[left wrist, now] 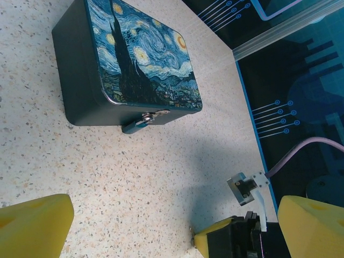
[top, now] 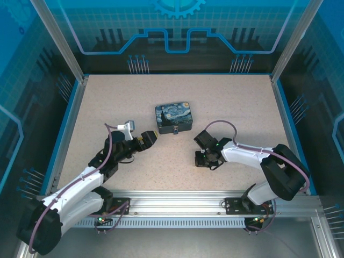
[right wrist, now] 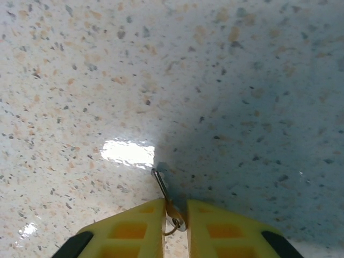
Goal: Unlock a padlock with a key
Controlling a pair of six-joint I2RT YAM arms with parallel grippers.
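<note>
The key [right wrist: 163, 189] slants from the fingers of the robot's right gripper, so the robot should lift it and let the left gripper take its loose end [right wrist: 156, 173] before unlocking the padlock.
The small dark padlock [left wrist: 141, 122] hangs from the latch on the front of the blue-and-yellow painted box [left wrist: 145, 59], also visible from above as the padlock [top: 176, 131] on the box [top: 173, 118]. My right gripper [right wrist: 175, 207] is shut on the thin grey key [right wrist: 163, 187], whose tip touches the table. From above, the right gripper [top: 203, 160] points down, right of the box. In the left wrist view the right gripper [left wrist: 217, 242] stands low on the table. My left gripper [left wrist: 174, 207] is open and holds nothing; the left gripper [top: 152, 138] sits left of the padlock.
The speckled table [top: 226, 102] is walled by blue panels and aluminium posts [top: 285, 54]. A metal rail [top: 188, 201] runs along the near edge. The right arm's cable [left wrist: 301, 153] and camera bracket [left wrist: 244, 188] show in the left wrist view.
</note>
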